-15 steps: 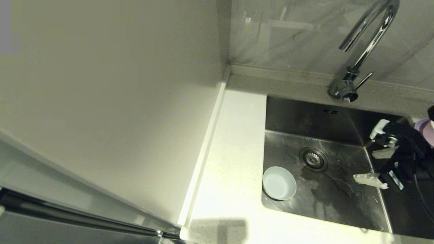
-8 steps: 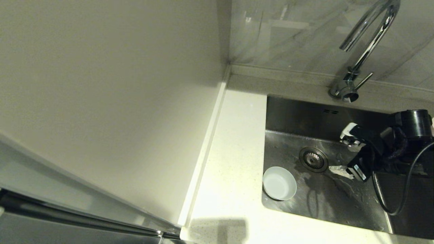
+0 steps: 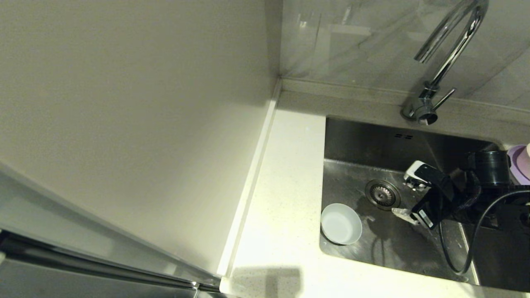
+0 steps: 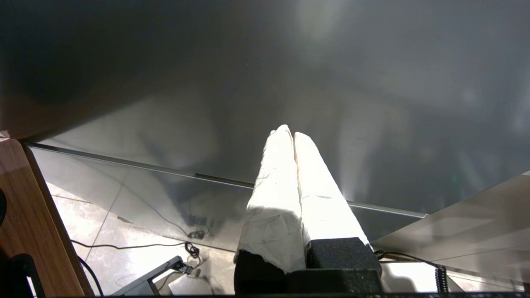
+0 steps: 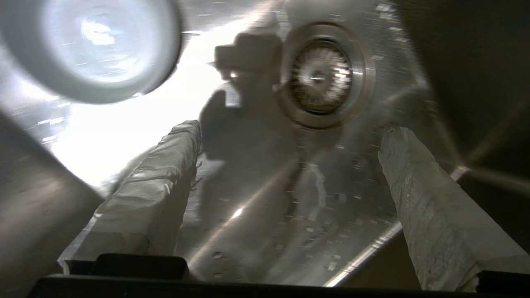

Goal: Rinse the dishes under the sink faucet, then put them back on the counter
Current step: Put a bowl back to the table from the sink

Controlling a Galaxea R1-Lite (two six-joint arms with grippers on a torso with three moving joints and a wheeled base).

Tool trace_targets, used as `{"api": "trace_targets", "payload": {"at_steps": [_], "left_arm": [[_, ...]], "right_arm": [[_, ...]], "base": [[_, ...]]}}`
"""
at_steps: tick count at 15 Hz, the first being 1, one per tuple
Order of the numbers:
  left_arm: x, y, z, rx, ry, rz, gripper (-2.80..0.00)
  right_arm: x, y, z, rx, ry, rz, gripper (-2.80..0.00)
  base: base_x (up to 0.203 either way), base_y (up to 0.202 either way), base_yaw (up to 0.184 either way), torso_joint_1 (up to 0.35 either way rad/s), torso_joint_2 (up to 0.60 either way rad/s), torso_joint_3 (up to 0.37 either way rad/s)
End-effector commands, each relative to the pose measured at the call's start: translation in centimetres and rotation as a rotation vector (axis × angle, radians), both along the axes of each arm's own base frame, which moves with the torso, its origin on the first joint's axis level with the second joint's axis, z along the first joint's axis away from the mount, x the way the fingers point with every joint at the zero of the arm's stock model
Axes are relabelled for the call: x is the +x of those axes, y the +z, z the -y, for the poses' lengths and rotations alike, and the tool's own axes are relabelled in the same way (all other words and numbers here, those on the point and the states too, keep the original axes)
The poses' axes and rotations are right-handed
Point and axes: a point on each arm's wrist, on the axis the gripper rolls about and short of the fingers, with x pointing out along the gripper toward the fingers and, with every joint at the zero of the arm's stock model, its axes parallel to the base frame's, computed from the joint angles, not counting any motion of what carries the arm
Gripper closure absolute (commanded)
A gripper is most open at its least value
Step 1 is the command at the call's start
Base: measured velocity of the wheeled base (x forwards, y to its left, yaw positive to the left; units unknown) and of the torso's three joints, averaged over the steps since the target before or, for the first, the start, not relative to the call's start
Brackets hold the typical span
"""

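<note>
My right gripper needs to swing over and straddle the bowl's drain-side rim [image 3: 360, 220], because its open fingers span wet steel [image 3: 404, 200] beside the drain, clear of the bowl.
The pale blue-white bowl [image 3: 341, 223] [image 5: 89, 49] sits upright in the near left corner of the steel sink [image 3: 414, 252]. My right gripper [image 3: 405, 194] [image 5: 292, 130] hangs low over the sink floor just right of the drain [image 3: 382, 194] [image 5: 321, 76], to the right of the bowl and apart from it. It is open, with only wet steel between its taped fingers [image 5: 165, 178]. The chrome faucet [image 3: 449, 54] stands behind the sink. A lilac plate [image 3: 519, 163] shows at the right edge on the counter. My left gripper [image 4: 290, 131] is shut, parked away from the sink.
White counter [image 3: 285, 186] runs along the sink's left and front, bounded on the left by a cream wall panel [image 3: 145, 124]. A black cable [image 3: 451, 256] loops from the right arm down into the sink. The faucet lever [image 3: 444, 98] sticks out to the right.
My right gripper has travelled left from the sink's right wall to beside the drain, still open. The bowl has not moved. The lilac plate, covered half a second ago, shows again.
</note>
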Motion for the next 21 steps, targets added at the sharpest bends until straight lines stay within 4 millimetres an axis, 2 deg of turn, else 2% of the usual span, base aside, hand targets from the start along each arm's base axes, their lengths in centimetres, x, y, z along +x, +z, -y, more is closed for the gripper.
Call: {"api": "trace_targets", "payload": {"at_steps": [1,7,9,14,17,21], "left_arm": [[0.0,-0.1,0.0,-0.001,0.000,-0.003,0.00],[0.0,-0.1,0.0,-0.001,0.000,-0.003,0.00],[0.0,-0.1,0.0,-0.001,0.000,-0.003,0.00],[0.0,-0.1,0.0,-0.001,0.000,-0.003,0.00],[0.0,-0.1,0.0,-0.001,0.000,-0.003,0.00],[0.0,-0.1,0.0,-0.001,0.000,-0.003,0.00]], "right_arm": [[-0.4,-0.8,-1.8,-0.004,0.062,-0.026,-2.80],[0.6,-2.7,-8.6,0.034,0.176,0.001,-2.80],[1.4,-3.1,-9.9,0.039,0.162,0.007,-2.80],[2.9,-3.7,-10.2,-0.092,0.002,0.039,-2.80],[2.8,-4.0,-9.9,-0.204,-0.028,0.020,-2.80],[2.2,-4.7,-9.8,-0.232,-0.012,-0.039,-2.80]], "base": [[0.000,0.000,0.000,0.000,0.00,0.000],[0.000,0.000,0.000,0.000,0.00,0.000],[0.000,0.000,0.000,0.000,0.00,0.000],[0.000,0.000,0.000,0.000,0.00,0.000],[0.000,0.000,0.000,0.000,0.00,0.000],[0.000,0.000,0.000,0.000,0.00,0.000]]}}
